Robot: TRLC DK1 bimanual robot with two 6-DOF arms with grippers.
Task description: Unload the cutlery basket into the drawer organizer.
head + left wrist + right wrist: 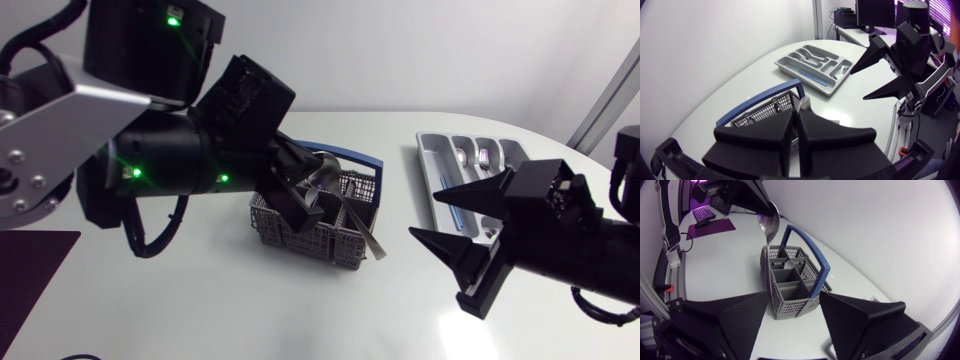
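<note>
I expect the metal spoon to come away freely and the basket to stay still when I carry the spoon, because the metal spoon's handle (363, 230) hangs past the basket's rim (352, 233).
The grey cutlery basket (335, 235) with a blue handle stands mid-table. My left gripper (300, 198) hovers over it, shut on a metal spoon (325, 178). In the right wrist view that spoon (769, 225) hangs bowl up, its handle reaching down to the basket (790, 282). In the left wrist view the fingers (812, 132) of the left gripper (799, 120) are pressed together above the basket (765, 112). The grey drawer organizer (440, 165) lies to the right. My right gripper (425, 218) stands open by the organizer, holding nothing.
Another spoon (787, 264) stands in a front compartment of the basket. The organizer (790, 67) holds a few pieces in its slots. A dark purple mat (30, 265) lies at the front left. Bare white table (300, 320) spreads in front of the basket.
</note>
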